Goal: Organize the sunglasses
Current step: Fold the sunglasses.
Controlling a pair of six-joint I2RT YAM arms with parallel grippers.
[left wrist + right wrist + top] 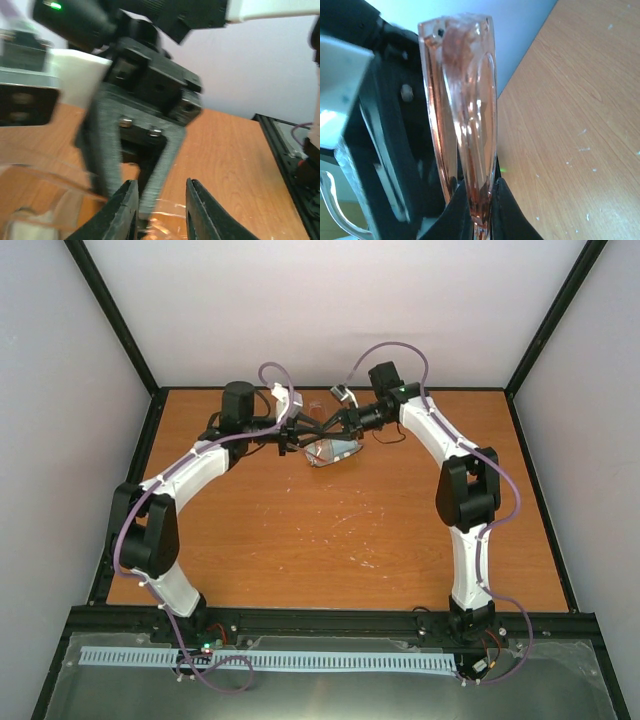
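Observation:
My right gripper should pull the sunglasses aside while my left gripper moves down and turns the case [318, 458], because the case lies crooked [334, 451] beneath both grippers.
The sunglasses, translucent amber, stand edge-on in the right wrist view, and my right gripper [481, 184] is shut on their lower end. From above, both grippers meet over the back middle of the table. There the sunglasses hang well above the wood, with my right gripper [327, 428] on them and my left gripper [300, 433] close on their left. In the left wrist view, my left gripper [162, 183] has its jaws apart. A shiny clear part of the sunglasses [167, 220] lies low between them, touching neither jaw that I can see.
The wooden table [330, 540] is fenced by a black frame, with pale walls behind and at both sides. My right arm's grey fingers [107, 145] fill the middle of the left wrist view. A ribbed white strip [270, 660] runs along the near edge by the arm bases.

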